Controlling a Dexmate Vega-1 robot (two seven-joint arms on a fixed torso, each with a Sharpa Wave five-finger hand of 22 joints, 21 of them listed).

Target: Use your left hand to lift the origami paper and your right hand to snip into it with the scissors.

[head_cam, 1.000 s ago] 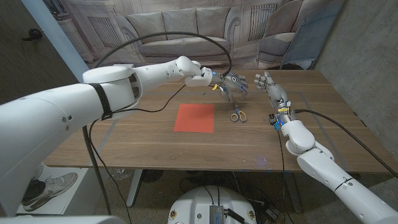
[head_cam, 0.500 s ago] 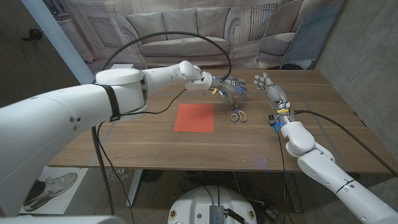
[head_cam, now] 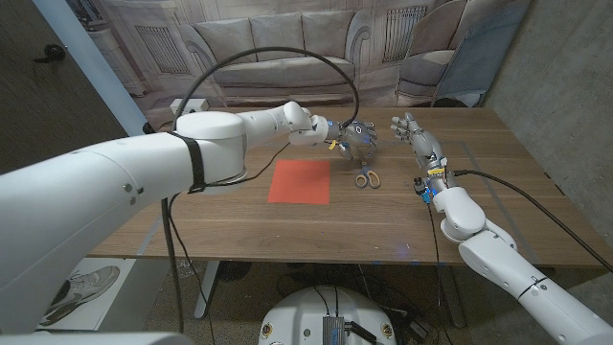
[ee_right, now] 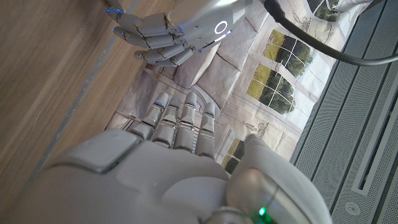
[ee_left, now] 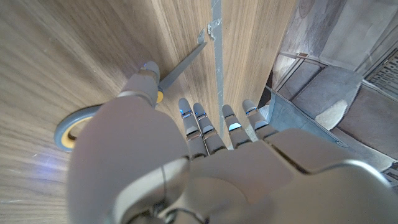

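Note:
The scissors' handle rings (head_cam: 368, 180) are lying close together and the blades (ee_left: 183, 66) are still shut, but I expect the blades to open in a V when I lift the scissors near the pivot.
A red origami paper (head_cam: 299, 181) lies flat on the wooden table (head_cam: 239, 230), left of centre. Grey-handled scissors (head_cam: 365, 176) lie just to its right, handles toward me. My left hand (head_cam: 356, 136) hovers over the scissors' far end, fingers spread and holding nothing. In the left wrist view, that hand (ee_left: 205, 168) reaches over the scissors' blade (ee_left: 183, 59) and a handle ring (ee_left: 71, 127). My right hand (head_cam: 414, 134) stands open to the right of the scissors, fingers upright. The right wrist view shows this hand (ee_right: 180, 143) facing the left hand (ee_right: 165, 34).
A printed sofa backdrop (head_cam: 287, 48) hangs behind the table's far edge. Black cables (head_cam: 278, 57) arc over the left arm. Bare wood lies in front of the paper and to the right of my right arm.
The left arm's elbow and forearm have swung further in over the table, while its hand stays above the scissors, shifted slightly left. The right hand, paper and scissors are unmoved.

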